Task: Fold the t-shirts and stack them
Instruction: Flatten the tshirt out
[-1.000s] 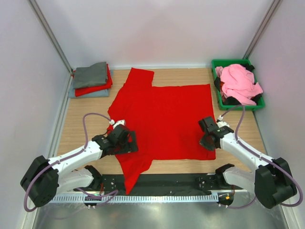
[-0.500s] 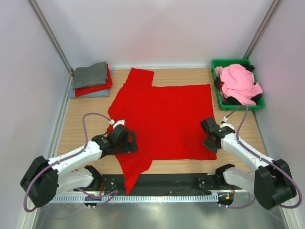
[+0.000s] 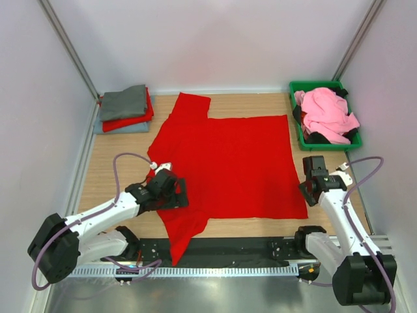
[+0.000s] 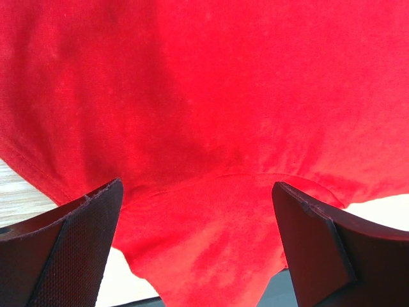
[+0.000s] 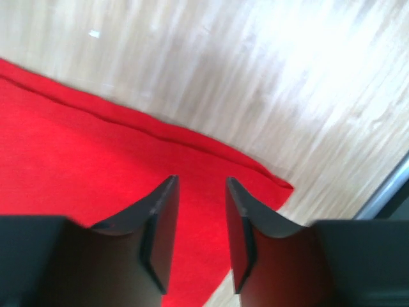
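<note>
Next, I bring my right gripper over and pull the t-shirt's near sleeve (image 3: 179, 244) straight near its base (image 3: 203, 222) before folding, because the sleeve hangs crooked over the black strip.
A large bright red t-shirt (image 3: 225, 163) lies spread flat on the wooden table, one sleeve pointing to the back and the other hanging toward the near edge. My left gripper (image 3: 174, 194) stands wide open over the near-left part of it, red cloth (image 4: 204, 128) below the fingers and nothing between them. My right gripper (image 3: 309, 195) hovers at the shirt's near-right corner (image 5: 268, 185), its jaws a little apart with no cloth between them. Folded t-shirts, grey (image 3: 124, 101) over red and light blue-grey, are stacked at the back left.
A green bin (image 3: 294, 88) at the back right holds a crumpled pink shirt (image 3: 326, 114) and dark cloth. A black strip (image 3: 228, 248) runs along the near edge between the arm bases. Bare wood (image 5: 287, 77) lies right of the red shirt.
My right gripper has moved right and drawn the shirt's near-right corner outward, then parted its jaws and let the cloth go. The left arm has not moved.
</note>
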You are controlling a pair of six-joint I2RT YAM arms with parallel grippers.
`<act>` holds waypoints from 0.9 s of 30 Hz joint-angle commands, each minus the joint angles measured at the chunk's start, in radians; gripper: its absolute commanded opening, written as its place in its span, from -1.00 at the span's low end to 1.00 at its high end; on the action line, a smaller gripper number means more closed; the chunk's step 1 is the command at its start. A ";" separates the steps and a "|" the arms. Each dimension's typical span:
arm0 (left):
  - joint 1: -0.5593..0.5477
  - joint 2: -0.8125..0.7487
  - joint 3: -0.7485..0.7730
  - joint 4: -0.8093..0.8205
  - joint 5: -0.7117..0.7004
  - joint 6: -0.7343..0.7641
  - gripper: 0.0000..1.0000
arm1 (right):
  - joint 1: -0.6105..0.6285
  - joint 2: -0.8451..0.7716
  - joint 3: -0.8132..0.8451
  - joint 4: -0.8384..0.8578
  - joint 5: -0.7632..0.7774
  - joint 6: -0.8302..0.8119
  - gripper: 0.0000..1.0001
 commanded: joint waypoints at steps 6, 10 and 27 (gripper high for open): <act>0.005 -0.099 0.080 -0.094 -0.030 0.009 0.99 | -0.007 -0.045 0.169 0.025 -0.067 -0.159 0.08; 0.005 -0.174 0.064 -0.132 -0.014 -0.034 0.99 | 0.005 -0.111 0.132 0.192 -0.359 -0.261 0.26; 0.002 -0.208 -0.037 -0.140 -0.027 -0.161 0.91 | 1.120 0.425 0.186 0.623 -0.320 -0.079 0.15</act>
